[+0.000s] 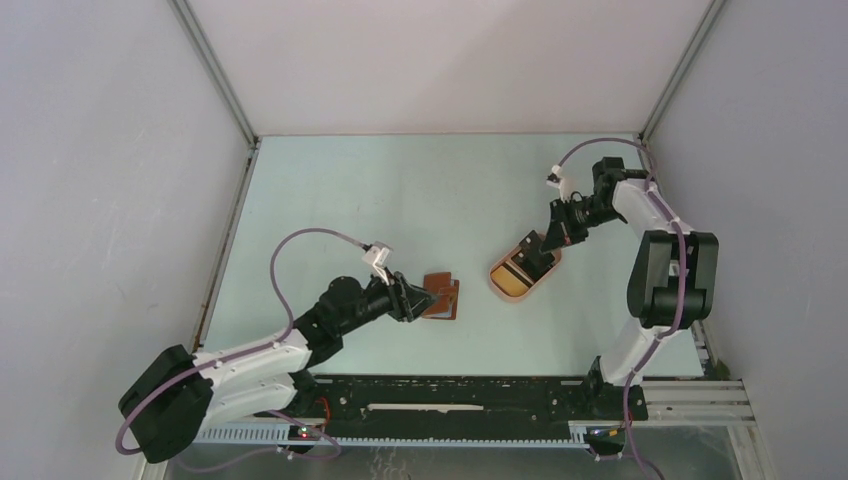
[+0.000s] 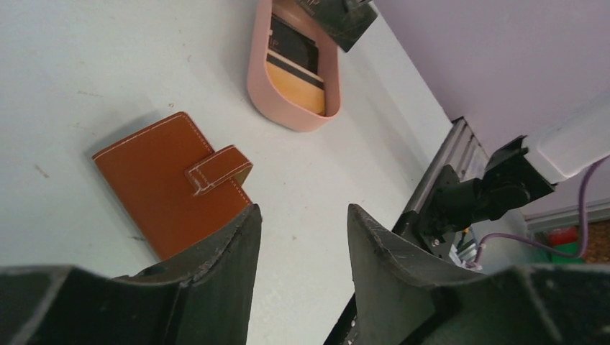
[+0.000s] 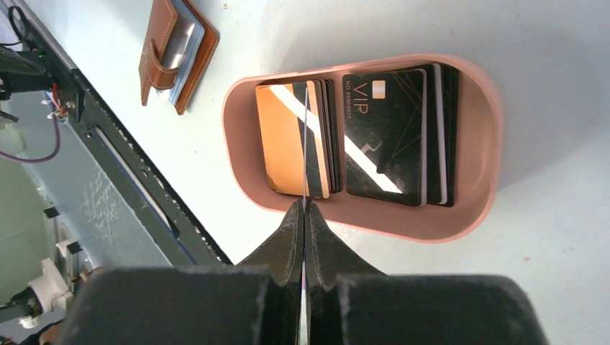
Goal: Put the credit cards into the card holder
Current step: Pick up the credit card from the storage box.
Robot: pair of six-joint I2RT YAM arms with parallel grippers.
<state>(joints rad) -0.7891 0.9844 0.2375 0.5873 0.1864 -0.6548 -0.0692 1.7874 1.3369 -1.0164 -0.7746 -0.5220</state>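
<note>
The card holder's cover lies shut over its sleeves. My left gripper should swing it open by the snap tab before my right gripper brings the card in.
The card holder is a reddish-brown leather wallet lying closed on the table, its snap tab over the cover; it also shows in the left wrist view and the right wrist view. My left gripper is open and empty, with its left finger at the wallet's near corner. The credit cards lie in two stacks, one orange-topped and one black, inside a pink oval tray. My right gripper is shut on one thin card, seen edge-on above the orange stack.
The pink tray sits right of the wallet, and shows in the left wrist view. The black rail with the arm bases runs along the near table edge. Grey walls enclose the table on the left, back and right.
</note>
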